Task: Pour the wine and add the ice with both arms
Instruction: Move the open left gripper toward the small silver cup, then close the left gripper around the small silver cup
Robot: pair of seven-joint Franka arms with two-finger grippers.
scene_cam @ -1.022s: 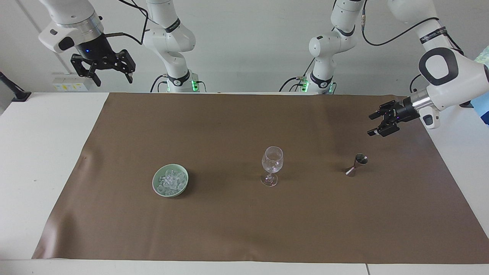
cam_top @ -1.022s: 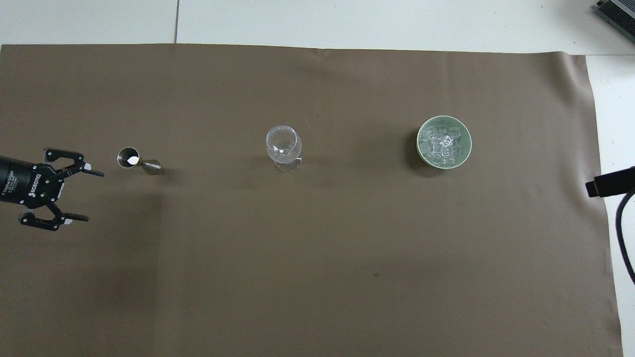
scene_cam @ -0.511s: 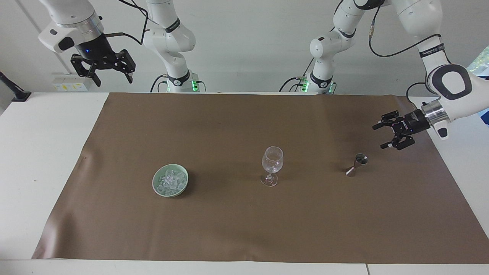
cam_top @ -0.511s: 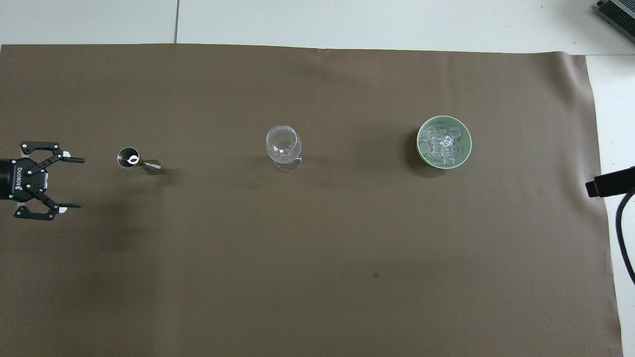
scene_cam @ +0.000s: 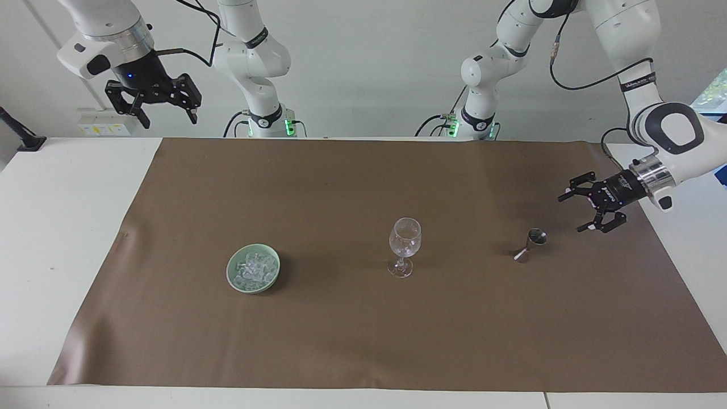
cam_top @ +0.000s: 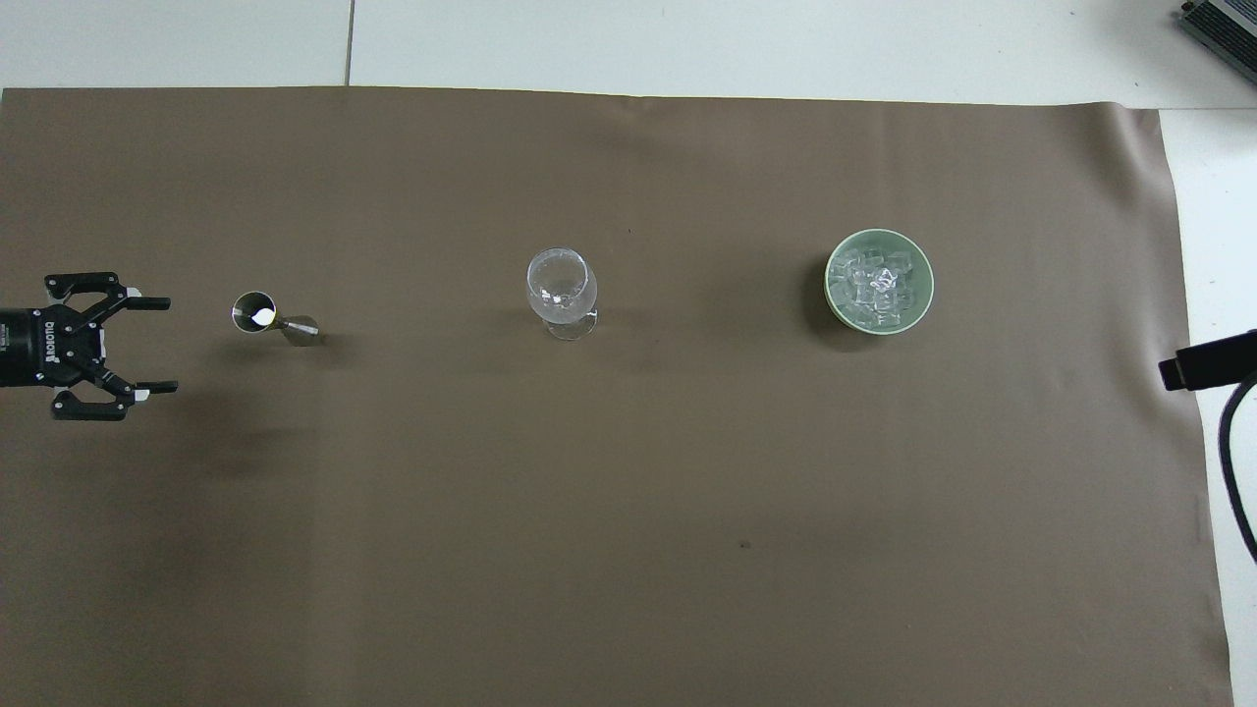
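Note:
The left gripper's open fingers face the upright jigger [scene_cam: 537, 237] across clear mat. The left gripper should keep going toward the jigger's narrow waist [scene_cam: 529, 246] and close there.
A small metal jigger [scene_cam: 531, 244] [cam_top: 263, 316] stands on the brown mat toward the left arm's end. My left gripper [scene_cam: 571, 214] [cam_top: 169, 346] hovers low beside it, a short gap away, open and empty, its fingers pointing at the jigger. A clear stemmed wine glass [scene_cam: 404, 243] [cam_top: 562, 287] stands upright mid-mat. The ice [scene_cam: 254, 267] [cam_top: 877, 285] fills a pale green bowl [scene_cam: 230, 274] [cam_top: 831, 287] toward the right arm's end. My right gripper [scene_cam: 168, 119] waits high over the table's robot-side edge, open and empty. No wine shows.
The brown mat [scene_cam: 363, 341] covers most of the white table [scene_cam: 62, 227]. A black part with a cable [cam_top: 1206, 359] juts in at the right arm's end in the overhead view.
My left gripper has come down, turned level and lined up beside the jigger, staying open. The right arm, glass, bowl and jigger have not moved.

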